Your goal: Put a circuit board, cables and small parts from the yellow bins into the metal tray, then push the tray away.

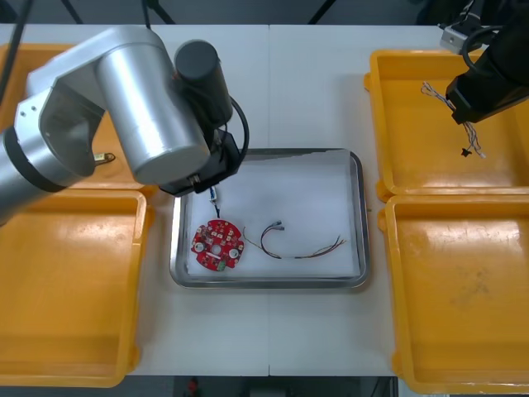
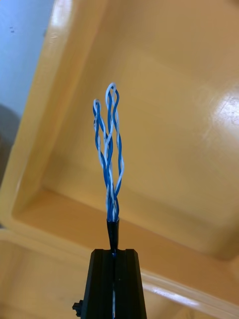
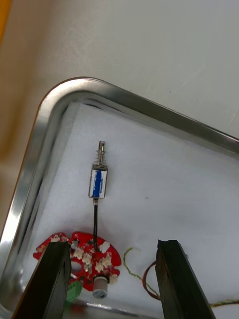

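Note:
The robot should expect the small metal part in the bin (image 1: 104, 158) to pull a wire along when it is lifted, because a black wire (image 1: 218, 212) trails from the blue-labelled part.
The metal tray (image 1: 357, 217), white inside, sits mid-table. In it lie a round red circuit board (image 1: 217, 246), a red and yellow cable (image 1: 291, 246) and a small metal part (image 1: 214, 195) with a blue label. My left gripper (image 3: 114, 279) hovers open just above the tray's far-left corner. The small metal part (image 3: 98, 179) lies free on the lining ahead of its fingers (image 3: 52, 279), and the circuit board (image 3: 79, 254) lies between them. My right gripper (image 2: 113, 279) is shut on a twisted blue and white cable (image 2: 109, 149). It holds that cable (image 1: 471, 136) dangling over the far right yellow bin (image 1: 413, 165).
My left arm (image 1: 140, 107) covers much of the far left bin (image 1: 16, 58), where a small metal part (image 1: 105, 157) shows by its side. The near left bin (image 1: 66, 281) and near right bin (image 1: 463, 281) flank the tray.

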Motion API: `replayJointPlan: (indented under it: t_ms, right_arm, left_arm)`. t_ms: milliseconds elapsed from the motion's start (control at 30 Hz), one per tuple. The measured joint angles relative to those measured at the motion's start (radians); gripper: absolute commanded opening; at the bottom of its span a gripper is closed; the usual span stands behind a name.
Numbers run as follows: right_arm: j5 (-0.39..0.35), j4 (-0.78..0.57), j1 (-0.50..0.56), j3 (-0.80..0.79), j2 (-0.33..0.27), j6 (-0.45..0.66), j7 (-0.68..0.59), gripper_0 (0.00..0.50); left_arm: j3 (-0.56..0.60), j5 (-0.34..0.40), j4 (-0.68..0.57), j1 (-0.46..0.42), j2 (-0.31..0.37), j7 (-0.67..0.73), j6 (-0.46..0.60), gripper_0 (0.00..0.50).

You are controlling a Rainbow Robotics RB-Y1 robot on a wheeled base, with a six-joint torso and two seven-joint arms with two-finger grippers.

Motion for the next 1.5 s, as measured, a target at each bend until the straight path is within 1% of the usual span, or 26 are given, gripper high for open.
replayJointPlan:
  t_ms: [133, 300, 433, 600, 700, 800, 967, 1033, 1200, 1367, 1500]
  right_arm:
    - [-0.048, -0.031, 0.000, -0.046, 0.000, 0.041, 0.000, 0.000]
    - [-0.103, -0.074, 0.000, -0.069, 0.000, 0.049, 0.000, 0.000]
    - [-0.164, -0.112, 0.000, -0.069, 0.000, 0.050, 0.000, 0.000]
    - [-0.232, -0.173, 0.000, -0.066, 0.000, 0.052, 0.000, 0.000]
    - [-0.259, -0.215, 0.000, -0.052, 0.000, 0.051, 0.000, 0.000]
    - [-0.268, -0.268, 0.000, -0.012, 0.000, 0.036, 0.000, 0.000]
    - [-0.280, -0.335, 0.000, 0.093, -0.001, -0.039, 0.019, 0.000]
    - [-0.284, -0.342, 0.000, 0.135, -0.001, -0.081, 0.064, 0.000]
    - [-0.286, -0.342, 0.000, 0.226, -0.001, -0.160, 0.270, 0.000]
    - [-0.267, -0.342, 0.000, 0.302, 0.002, -0.217, 0.307, 0.000]
    - [-0.218, -0.331, 0.000, 0.367, 0.021, -0.287, 0.385, 0.000]
  left_arm:
    - [0.104, 0.130, -0.006, -0.010, 0.064, 0.023, 0.015, 0.500]
    - [0.232, 0.275, 0.014, -0.019, 0.149, 0.037, 0.027, 0.500]
    - [0.315, 0.379, 0.098, -0.037, 0.207, 0.042, 0.028, 0.500]
    - [0.373, 0.456, 0.224, -0.055, 0.255, 0.044, 0.028, 0.500]
    - [0.391, 0.477, 0.306, -0.066, 0.272, 0.045, 0.029, 0.500]
    - [0.396, 0.482, 0.392, -0.074, 0.281, 0.050, 0.028, 0.500]
    - [0.397, 0.480, 0.516, -0.077, 0.283, 0.074, 0.005, 0.500]
    - [0.397, 0.475, 0.562, -0.077, 0.284, 0.084, -0.016, 0.500]
    - [0.395, 0.458, 0.652, -0.077, 0.284, 0.092, -0.074, 0.500]
    - [0.380, 0.448, 0.737, -0.078, 0.284, 0.092, -0.133, 0.500]
    - [0.318, 0.448, 0.788, -0.078, 0.284, 0.092, -0.181, 0.500]
